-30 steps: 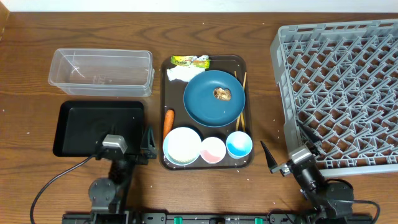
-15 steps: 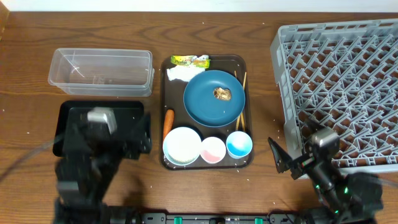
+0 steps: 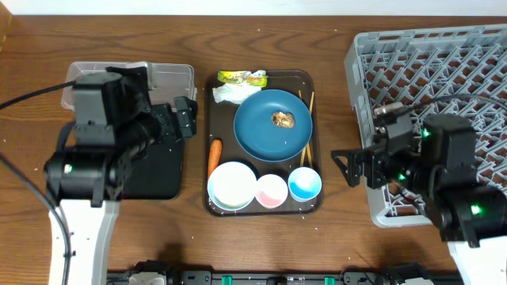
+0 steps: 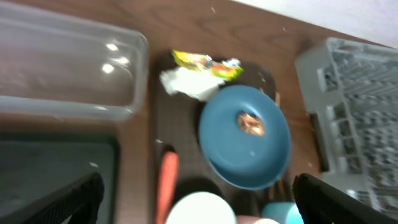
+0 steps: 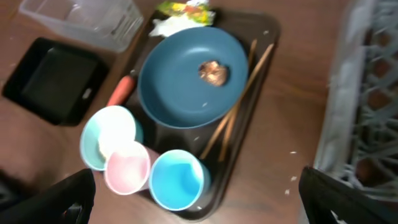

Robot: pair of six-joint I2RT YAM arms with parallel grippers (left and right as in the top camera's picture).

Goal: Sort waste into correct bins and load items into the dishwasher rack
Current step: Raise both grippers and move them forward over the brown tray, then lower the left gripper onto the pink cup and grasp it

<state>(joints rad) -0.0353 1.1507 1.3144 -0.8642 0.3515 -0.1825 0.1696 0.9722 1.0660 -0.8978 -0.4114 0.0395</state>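
Observation:
The pink cup is standing rim up point(image 3: 272, 191) next to the white bowl, so my left gripper should pick the cup up by its rim point(image 3: 271, 176) and hold the cup's base out to my right gripper.
The dark-blue plate point(image 3: 273, 124) with a brown lump point(image 3: 283, 119) lies on the dark-brown serving tray point(image 3: 212, 127). Also on it are the napkin point(image 3: 230, 94), wrapper point(image 3: 242, 77), carrot point(image 3: 214, 156), light-blue cup with white contents point(image 3: 232, 184), pink cup point(image 3: 271, 191), second light-blue cup point(image 3: 304, 184) and chopsticks point(image 3: 309, 127). Rice grains are scattered as small white specks on the serving tray and table; whether there are any on the plate can't be made out. My left gripper point(image 3: 185, 119) is open and empty above the black tray point(image 3: 158, 170), beside the clear tub point(image 3: 170, 79). My right gripper point(image 3: 346, 168) is open and empty, between the serving tray and the grey rack point(image 3: 444, 71).
My left arm covers much of the clear tub and black tray in the overhead view. The rack fills the right side, reaching the table's right edge. Bare wood lies between the serving tray and the rack point(image 5: 367, 93).
Both arms have risen from the table's front edge and swung forward. The left one now hangs over the black tray and tub, the right one by the rack's front left corner.

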